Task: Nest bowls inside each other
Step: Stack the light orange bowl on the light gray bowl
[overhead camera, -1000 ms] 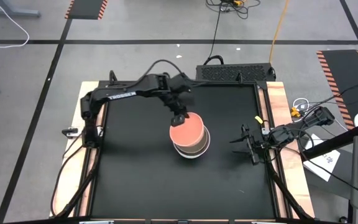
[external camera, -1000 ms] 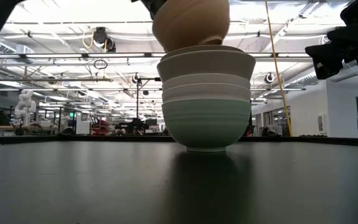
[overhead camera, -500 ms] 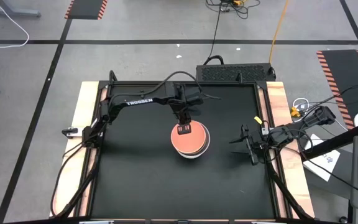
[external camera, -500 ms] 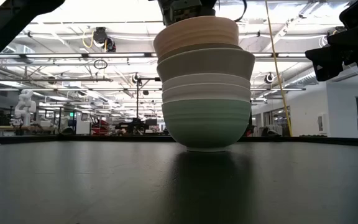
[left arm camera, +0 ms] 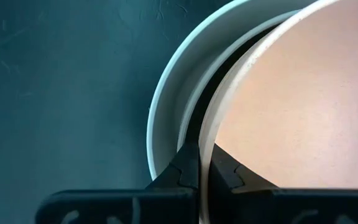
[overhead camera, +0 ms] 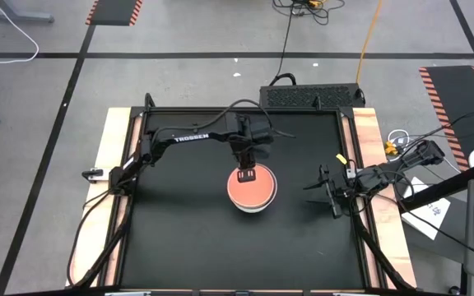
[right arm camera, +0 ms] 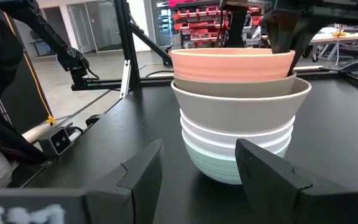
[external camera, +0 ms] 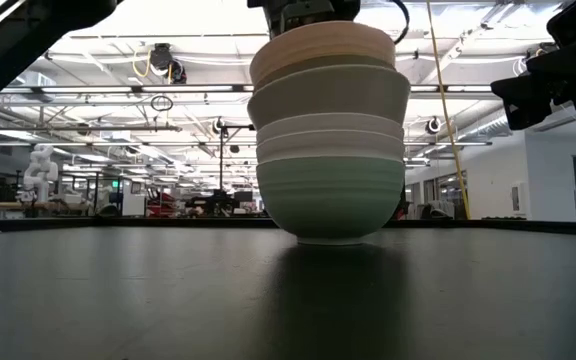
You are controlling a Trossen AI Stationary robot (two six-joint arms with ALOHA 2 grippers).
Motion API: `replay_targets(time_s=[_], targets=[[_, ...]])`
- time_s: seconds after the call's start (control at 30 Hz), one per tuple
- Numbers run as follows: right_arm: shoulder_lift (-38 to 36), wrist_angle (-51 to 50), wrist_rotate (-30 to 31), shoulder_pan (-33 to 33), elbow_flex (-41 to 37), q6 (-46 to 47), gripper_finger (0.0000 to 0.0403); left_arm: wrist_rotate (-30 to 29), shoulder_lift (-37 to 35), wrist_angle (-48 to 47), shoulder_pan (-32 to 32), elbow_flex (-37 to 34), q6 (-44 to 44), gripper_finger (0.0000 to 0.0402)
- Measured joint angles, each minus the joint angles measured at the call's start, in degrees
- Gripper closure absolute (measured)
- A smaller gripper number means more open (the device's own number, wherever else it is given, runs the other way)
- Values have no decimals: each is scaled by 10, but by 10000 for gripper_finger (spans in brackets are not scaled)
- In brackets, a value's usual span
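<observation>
I should let go of the peach-orange bowl's rim with my left gripper and push down with it on the peach-orange bowl's inside (overhead camera: 252, 191), because the peach-orange bowl (external camera: 323, 46) sits high in the taupe bowl.
Near the middle of the black table stands a stack of nested bowls (overhead camera: 251, 189). In the low view the mint green bowl (external camera: 330, 200) is at the bottom, two white ones (external camera: 330, 140) sit in it, then a grey-beige one (external camera: 328, 95), and the peach-orange bowl (external camera: 323, 50) is on top. A sixth bowl, a taupe one, shows between the peach-orange and grey-beige ones. My left gripper (overhead camera: 246, 173) is over the stack's far side, shut on the peach-orange bowl. My right gripper (overhead camera: 327, 191) hovers open near the table's right edge, facing the stack (right arm camera: 235, 118). My left gripper pinches the peach-orange bowl's rim (left arm camera: 205, 155) on its far side, one finger (left arm camera: 229, 173) inside the bowl and the other finger (left arm camera: 188, 168) outside it. The fingers come from above, pointing down. The bowl sits tilted, partly nested in the taupe bowl (right arm camera: 241, 102).
A black box (overhead camera: 311, 96) lies along the table's far edge. Wooden strips (overhead camera: 369, 140) run along the left and right sides. Bare black table (overhead camera: 179, 230) lies all around the stack. Cables and a small camera unit (right arm camera: 61, 140) sit beyond the right gripper.
My left gripper has come down and moved slightly toward the table's right and near edge, carrying the peach-orange bowl. The bowl hung lifted and off-centre above the stack, then came down tilted, and is still tilted now, not fully settled in the top of the stack. The gripper has stayed shut on its rim.
</observation>
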Motion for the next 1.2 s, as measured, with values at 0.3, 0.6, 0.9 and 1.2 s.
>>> replay_targets(time_s=[0.3, 0.6, 0.9, 1.2], targets=[[1, 0, 0, 0, 0, -4, 211, -19, 3, 3, -9, 0, -10, 399], [2, 0, 0, 0, 0, -4, 211, -41, 5, 7, -36, 20, 7, 369], [6, 0, 0, 0, 0, 9, 211, -45, -26, 58, -56, 41, 26, 296], [13, 0, 0, 0, 0, 20, 211, -26, -30, 64, -40, 42, 5, 265]])
